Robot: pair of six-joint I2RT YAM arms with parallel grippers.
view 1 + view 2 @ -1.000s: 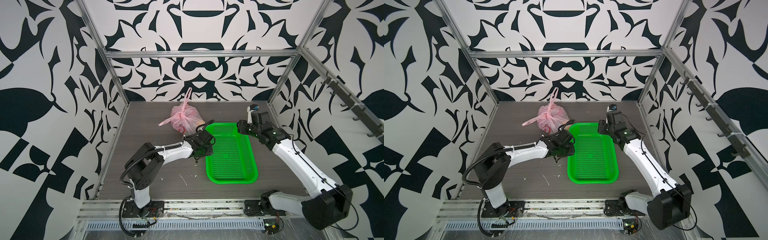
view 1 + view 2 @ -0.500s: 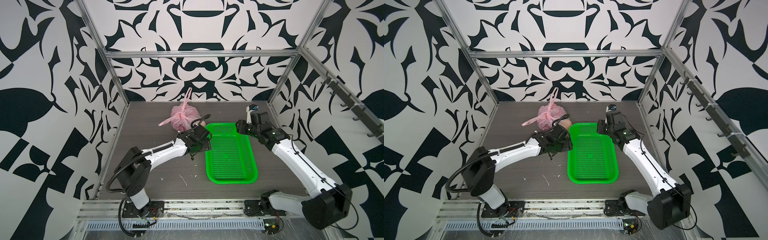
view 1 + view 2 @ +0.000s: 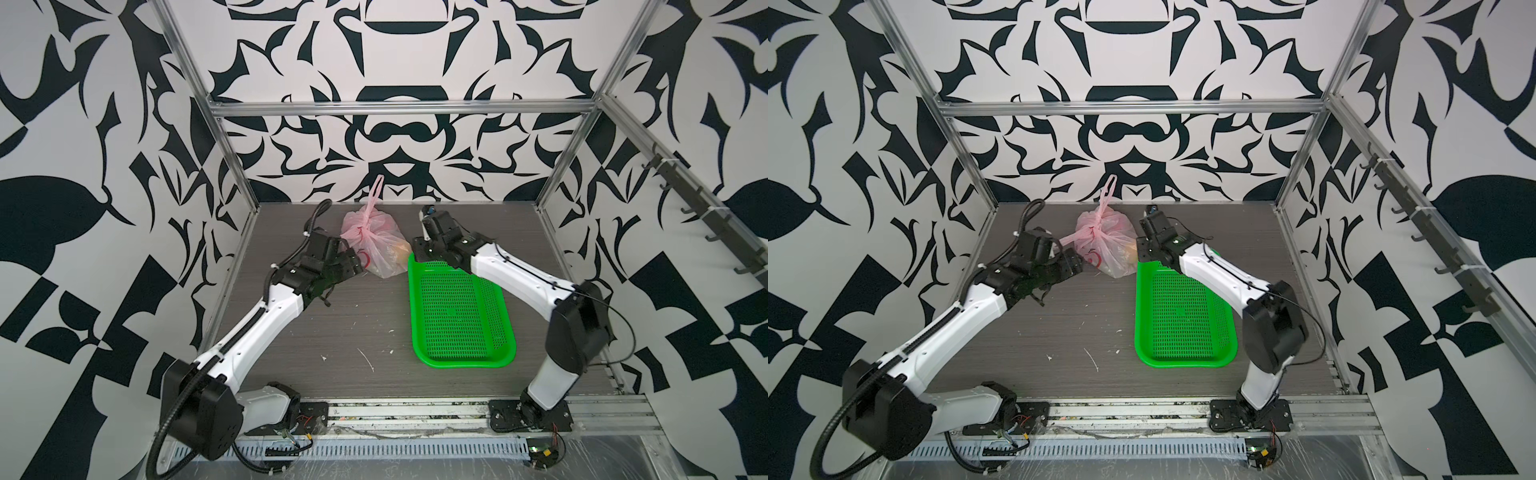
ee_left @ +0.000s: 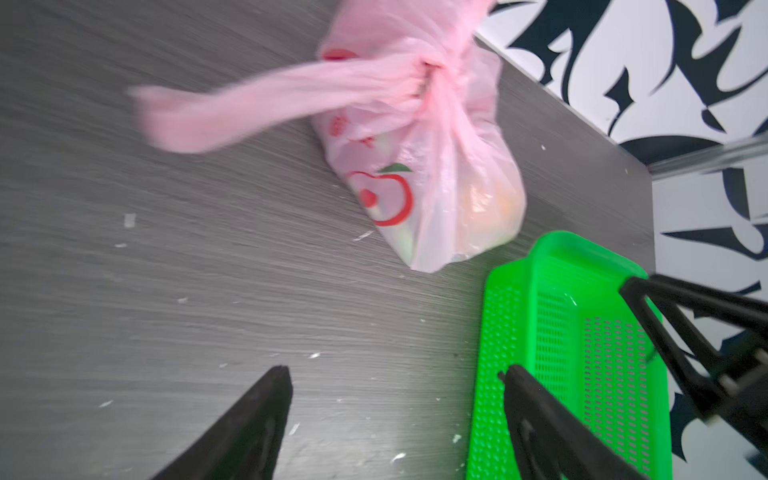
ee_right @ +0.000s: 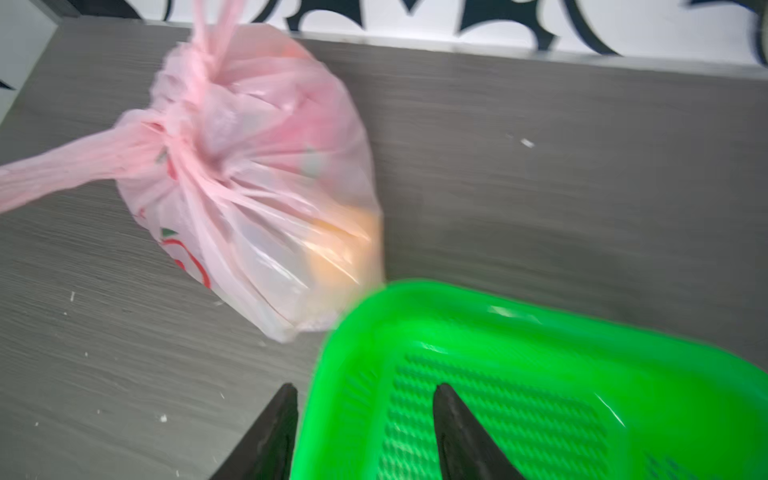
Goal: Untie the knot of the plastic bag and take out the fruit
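The robot sees the knot shut (image 3: 366,228) and the bag lying loose, so its right gripper should pinch the plastic (image 3: 375,243) under the knot before its left gripper pulls the knot open.
The pink plastic bag (image 3: 376,245) (image 3: 1106,249) (image 4: 440,174) (image 5: 257,187) lies at the back of the table, tied shut by the knot (image 3: 367,227) (image 3: 1099,227) (image 4: 432,72) (image 5: 166,129). An orange fruit (image 5: 345,245) (image 4: 494,203) shows through the plastic. One handle loop (image 3: 376,191) stands up. The other (image 4: 249,104) trails loose towards my left gripper (image 3: 353,262) (image 4: 395,370), which is open and empty just left of the bag. My right gripper (image 3: 417,249) (image 5: 365,386) is open, above the basket's far corner beside the bag.
A green perforated basket (image 3: 461,365) (image 3: 1183,361) (image 4: 498,332) (image 5: 540,332) lies right of centre, its far left corner touching the bag. Small white scraps (image 3: 365,359) dot the grey table. Patterned walls and metal posts close in the back and sides.
My left gripper has swung left, from the basket's left edge to the bag's left side. My right gripper has moved left to the basket corner next to the bag.
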